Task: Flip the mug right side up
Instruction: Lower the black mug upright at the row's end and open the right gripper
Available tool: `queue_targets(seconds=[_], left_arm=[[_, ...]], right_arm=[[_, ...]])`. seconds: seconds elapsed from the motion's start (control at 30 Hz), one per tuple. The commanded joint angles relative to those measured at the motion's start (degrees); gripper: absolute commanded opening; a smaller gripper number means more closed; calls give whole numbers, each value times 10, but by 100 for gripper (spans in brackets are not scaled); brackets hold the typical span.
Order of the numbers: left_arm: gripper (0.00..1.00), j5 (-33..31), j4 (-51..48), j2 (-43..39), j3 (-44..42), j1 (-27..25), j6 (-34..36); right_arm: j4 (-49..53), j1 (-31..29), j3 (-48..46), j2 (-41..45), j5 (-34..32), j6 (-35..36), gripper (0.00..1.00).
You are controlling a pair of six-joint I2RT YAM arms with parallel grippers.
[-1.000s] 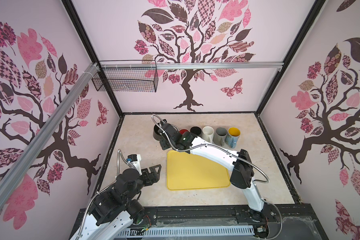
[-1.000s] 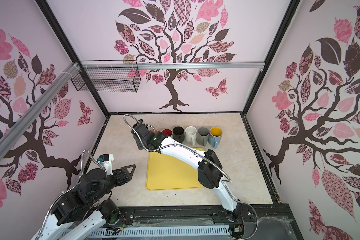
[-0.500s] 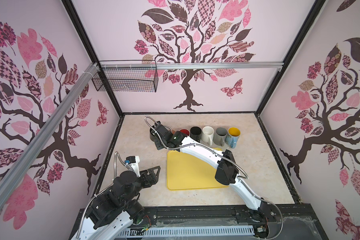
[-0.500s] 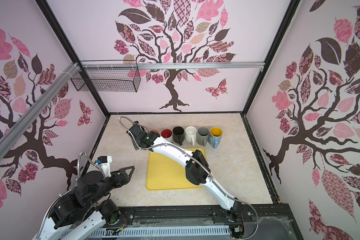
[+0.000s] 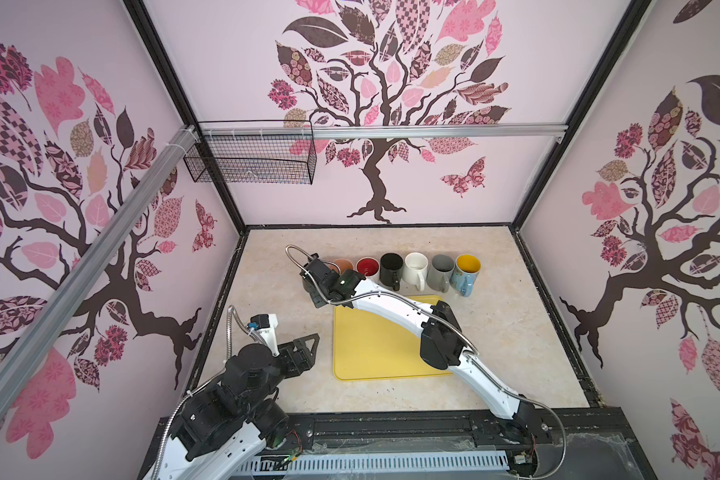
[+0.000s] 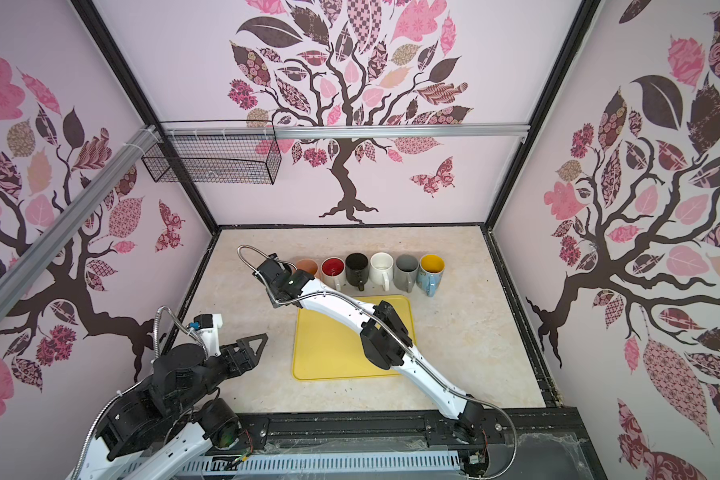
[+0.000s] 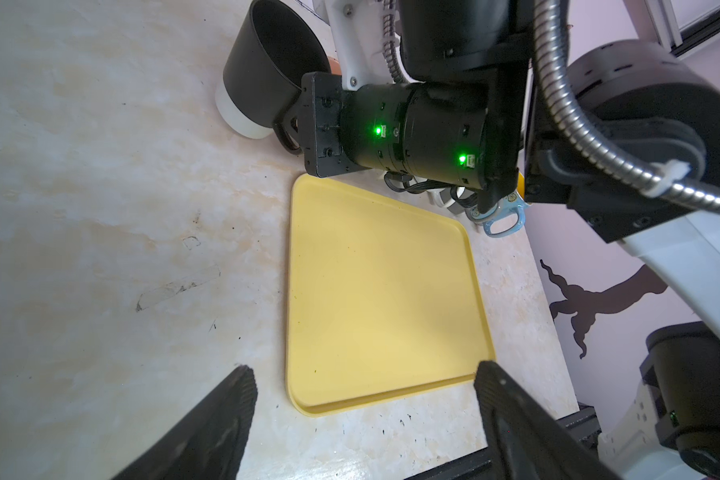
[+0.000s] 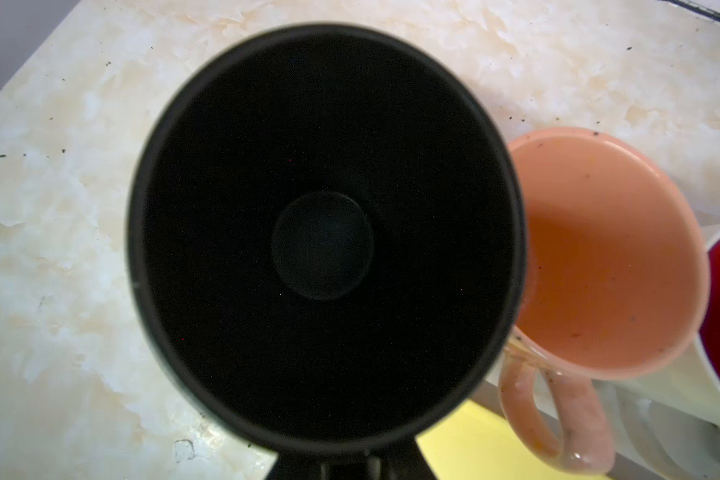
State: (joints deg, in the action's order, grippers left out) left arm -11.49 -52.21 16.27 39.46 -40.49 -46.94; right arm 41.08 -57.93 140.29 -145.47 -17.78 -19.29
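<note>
I should go on lowering the black mug with my right gripper until its base stands flat, then let go, because the black mug's opening faces up and its white base faces clear tabletop.
The mug is black with a white band at its base. Its mouth faces up, and it sits at the left end of a row of mugs. Its dark inside fills the right wrist view. My right gripper is shut on the mug's handle. In both top views the right wrist covers the mug. I cannot tell whether the base touches the table. My left gripper is open and empty, high over the table near the tray's near left corner.
A peach mug stands close beside the held mug. Red, black, white, grey and blue, yellow-lined mugs follow it. An empty yellow tray lies in front. A wire basket hangs on the back wall.
My right arm has swung its elbow to the left, and the wrist now covers the mug in both top views. The left gripper has barely moved.
</note>
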Motion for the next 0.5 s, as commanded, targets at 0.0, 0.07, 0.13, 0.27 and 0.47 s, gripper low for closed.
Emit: queue_targets(seconds=[0.0,0.07,0.13,0.27,0.47], left_arm=[[85,-9,-1,-7,-13,1,-4],[85,-10,-2,-7,-13,1,-4],[85,-10,-1,-7,-14,1,-5],[85,-11,0,-3,-14,1,-4],[85,-15,-3,4,-15,1,-8]], right_arm=[[-36,2,38,-14,-27,7,0],[-33,2,42,-19,-34,8,0],[-32,4,43,-23,-36,10,0],[-32,6,44,-28,-41,10,0],[-30,6,44,-30,-62,13,0]])
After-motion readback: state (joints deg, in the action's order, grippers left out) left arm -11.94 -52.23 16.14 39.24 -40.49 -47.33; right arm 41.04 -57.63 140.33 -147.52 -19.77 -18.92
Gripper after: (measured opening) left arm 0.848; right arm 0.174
